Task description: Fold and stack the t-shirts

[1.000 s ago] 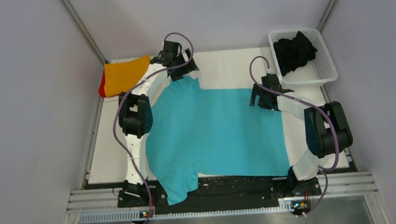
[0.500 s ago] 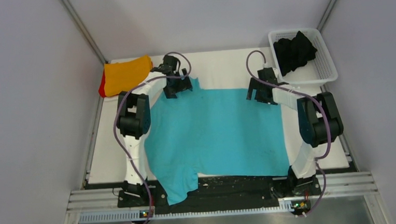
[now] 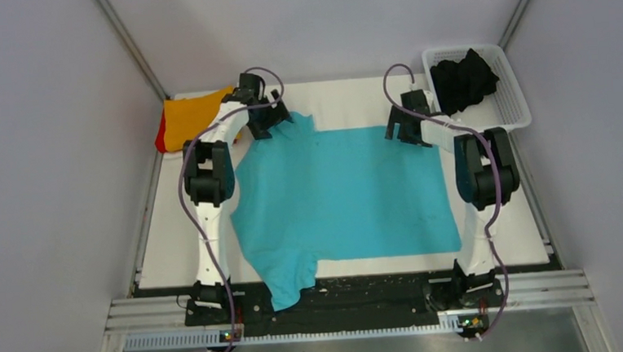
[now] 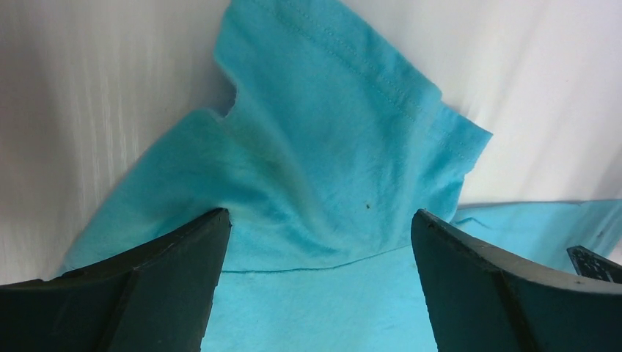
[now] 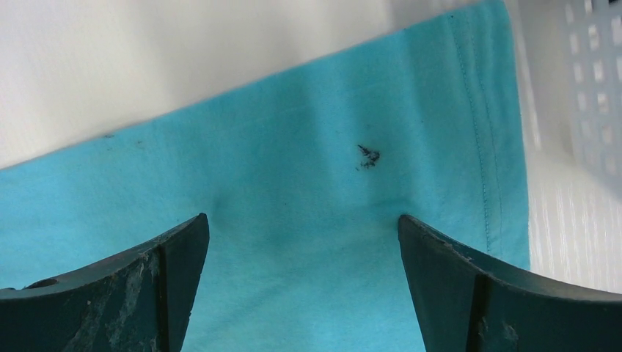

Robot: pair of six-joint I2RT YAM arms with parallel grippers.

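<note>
The turquoise t-shirt's near sleeve hangs over the near edge (image 3: 290, 283). Next, my left gripper leaves the far sleeve, pinches the hanging sleeve's end (image 3: 283, 303) and pulls it inward first.
A turquoise t-shirt (image 3: 342, 198) lies spread on the white table (image 3: 344, 100), one sleeve hanging over the near edge. My left gripper (image 3: 266, 123) stands open over the far-left sleeve (image 4: 330, 125), fingertips pressing into the cloth. At the shirt's far-right corner (image 5: 440, 132) my right gripper (image 3: 407, 128) is open too, its tips down on the fabric. Folded orange t-shirt (image 3: 194, 118) rests on a red one (image 3: 160, 141) at the far left. A black t-shirt (image 3: 464, 79) sits crumpled in the basket.
The white mesh basket (image 3: 512, 106) stands at the far right corner, its wall showing in the right wrist view (image 5: 590, 88). Grey walls enclose the table on three sides. A black strip and metal rail (image 3: 348, 300) run along the near edge.
Both arms have moved, the left gripper sliding back with the far-left sleeve, the right with the far-right corner. The shirt has slid away from the near edge and lies flatter.
</note>
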